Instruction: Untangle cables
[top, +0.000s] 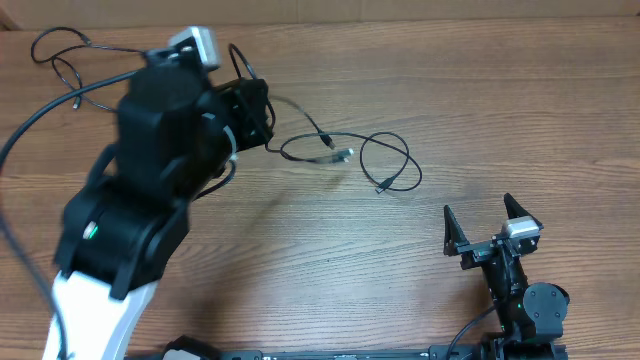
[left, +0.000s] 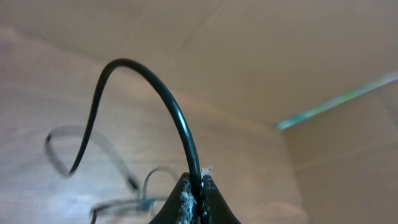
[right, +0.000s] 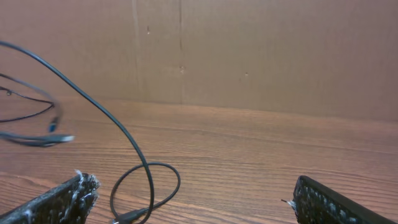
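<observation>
My left gripper should swing back until the two cables come apart, because the looped cable (top: 345, 134) is hanging on the one it holds. Then it should put its cable (left: 180, 121) to the side.
Thin black cables (top: 345, 152) lie in loose loops on the wooden table, stretching from under my left arm toward the middle, with small plugs at the ends (top: 343, 154). More black cable loops (top: 70, 70) lie at the far left. My left gripper (left: 198, 193) is shut on one black cable (left: 163, 96), which arches up and left out of the jaws; blurred cable loops lie beyond. In the overhead view its jaws are hidden under the arm. My right gripper (right: 189, 199) is open and empty near the front right (top: 490, 222); a cable loop (right: 146, 186) lies just ahead of its left finger.
A cardboard wall (right: 249, 50) stands along the far side of the table. The left arm's black body (top: 170, 140) covers part of the cables.
</observation>
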